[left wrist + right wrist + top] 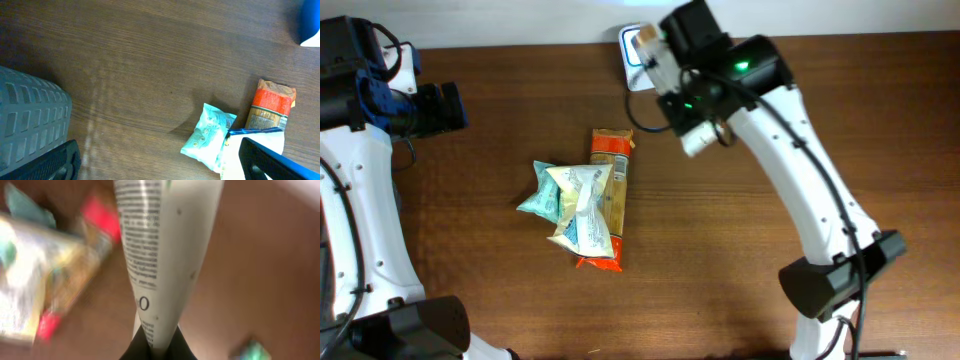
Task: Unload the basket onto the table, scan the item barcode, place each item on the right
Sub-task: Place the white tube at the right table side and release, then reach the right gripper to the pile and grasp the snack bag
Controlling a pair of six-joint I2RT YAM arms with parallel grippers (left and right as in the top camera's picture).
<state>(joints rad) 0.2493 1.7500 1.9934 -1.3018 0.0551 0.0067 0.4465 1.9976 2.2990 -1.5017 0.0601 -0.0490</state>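
I keep carrying the white tube [698,139] away with my right gripper until it reaches open wood [855,160], and then let it go. The tube hangs clear of the device and the snack pile.
My right gripper [156,347] is shut on the narrow end of a white tube [160,245] with black print, which fills the middle of the right wrist view. In the overhead view that gripper [667,62] holds the tube [653,55] up at the back of the table, right beside a white and blue device [631,42]. My left gripper [445,105] hangs at the far left, wide open and holding nothing. Its dark fingers [55,162] frame wood and part of the packets in the left wrist view.
A pile of snack packets lies mid-table: a white one on top of a long orange one [610,160], with a teal [207,135] one beside it. A grey ribbed object [30,125] sits at the left of the left wrist view.
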